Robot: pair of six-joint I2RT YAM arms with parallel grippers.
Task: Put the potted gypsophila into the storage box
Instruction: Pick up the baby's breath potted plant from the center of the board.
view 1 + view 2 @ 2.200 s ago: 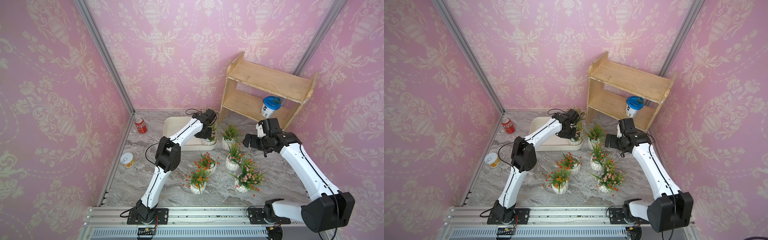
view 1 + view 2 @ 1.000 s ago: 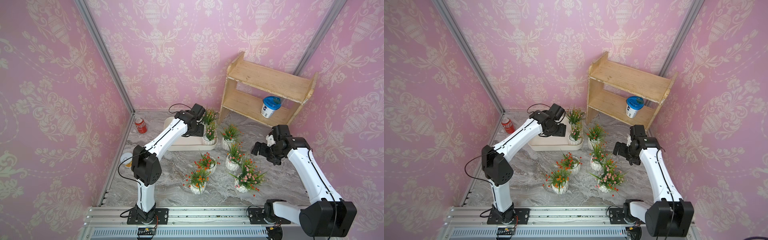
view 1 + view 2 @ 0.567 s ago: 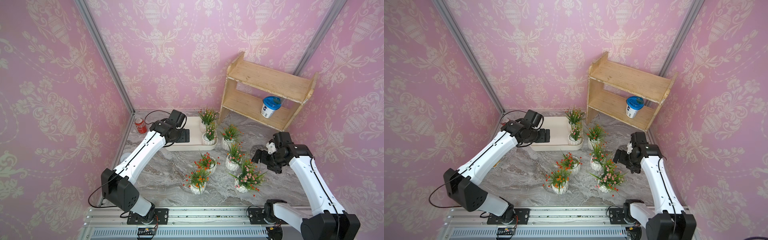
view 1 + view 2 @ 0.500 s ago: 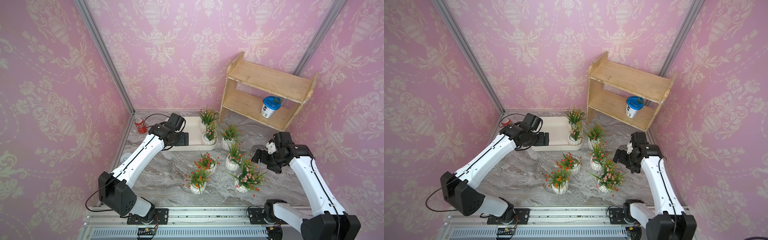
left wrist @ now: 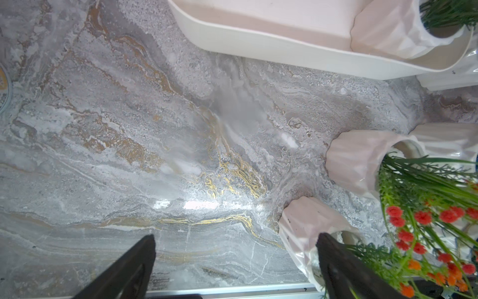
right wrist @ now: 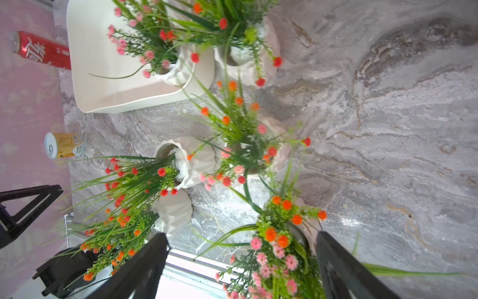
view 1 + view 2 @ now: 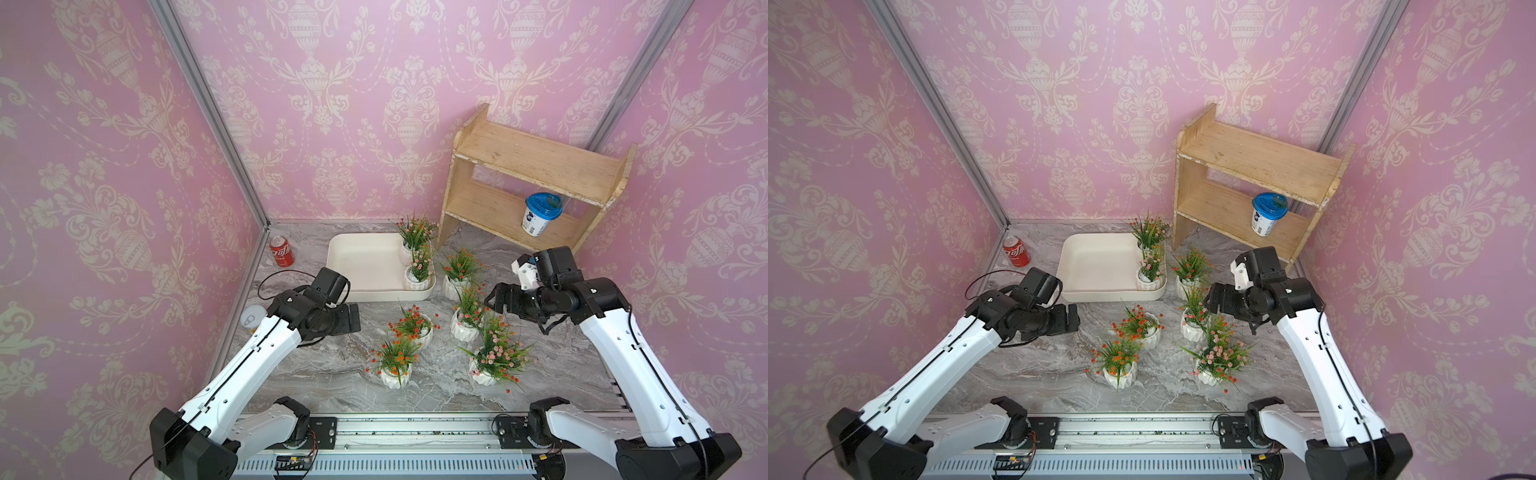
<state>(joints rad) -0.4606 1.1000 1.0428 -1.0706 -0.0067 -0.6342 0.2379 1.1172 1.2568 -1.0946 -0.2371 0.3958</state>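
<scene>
Next, my right gripper grabs the flowers' pot by the clear rim on its own side (image 7: 431,323), because the red flowers (image 7: 411,321) lean over that pot's rim toward my left gripper.
The storage box (image 7: 374,296) is a shallow cream bin at the back of the marble table. Two potted gypsophila stand along its right wall, one at the far corner (image 7: 415,235) and one at the near corner (image 7: 419,274). Several more pots stand on the table to the right and in front, among them an orange-flowered one (image 7: 467,316) and a pink one (image 7: 494,361). My left gripper (image 7: 351,318) hangs open and empty over bare marble near the box's front left corner. My right gripper (image 7: 496,301) is open beside the pink-flowered pot, and loose sprigs (image 6: 271,248) reach between its fingers.
A red cola can (image 7: 281,251) stands by the left wall and a yellow can (image 7: 251,318) stands nearer the front. A wooden two-tier shelf (image 7: 532,166) at the back right holds a blue-lidded tub (image 7: 540,214). Pink walls close in three sides.
My left arm let go of a pot at the box's right wall and drew back to the front left, its jaws opening wide. My right gripper shifted left toward the pots on the table.
</scene>
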